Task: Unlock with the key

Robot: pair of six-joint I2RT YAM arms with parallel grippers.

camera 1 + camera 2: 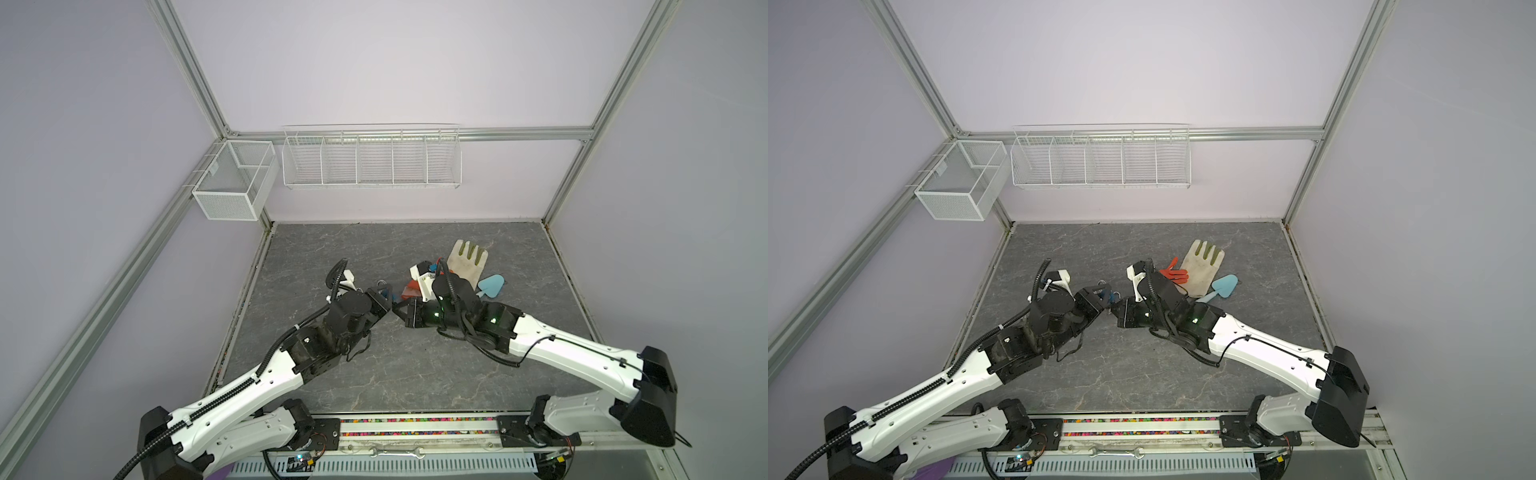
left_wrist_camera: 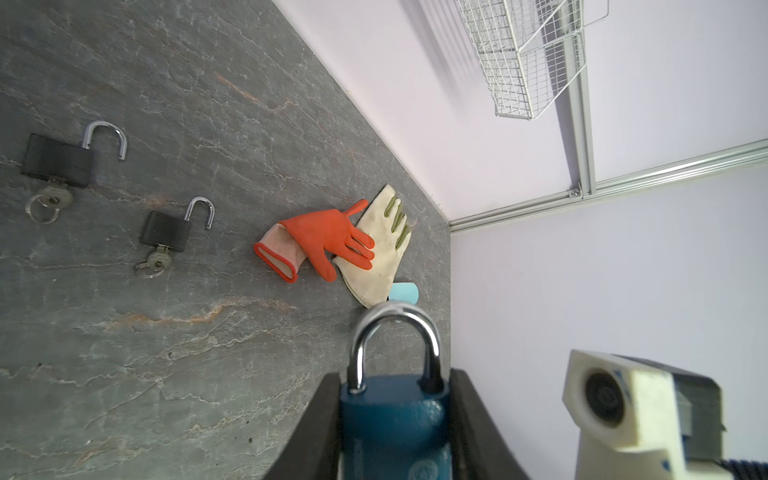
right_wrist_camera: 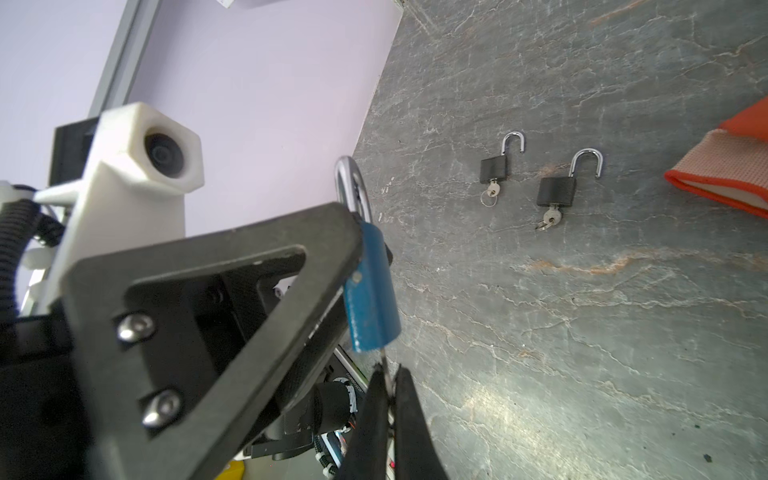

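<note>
I keep turning the key (image 3: 385,364) in the blue padlock's bottom side (image 3: 377,346) with my right gripper while my left gripper steadies the padlock, until the key stops, then let go.
A blue padlock (image 2: 395,419) with a steel shackle (image 2: 395,324) that looks closed is clamped between the black fingers of my left gripper (image 2: 395,382), above the table. In the right wrist view the same padlock (image 3: 370,291) hangs from the left gripper's finger (image 3: 249,270). A thin key (image 3: 384,365) meets the padlock's underside. My right gripper (image 3: 388,374) is shut on that key. In both top views the two grippers meet tip to tip near the table's middle, left (image 1: 384,297) (image 1: 1100,297) and right (image 1: 397,309) (image 1: 1115,309).
Two black padlocks (image 2: 56,160) (image 2: 166,230) lie on the grey table (image 2: 166,374) with shackles open and keys in them. An orange glove (image 2: 328,237), a cream glove (image 1: 467,259) and a light blue trowel (image 1: 492,286) lie at the back right. Wire baskets (image 1: 372,158) (image 1: 235,178) hang on the walls.
</note>
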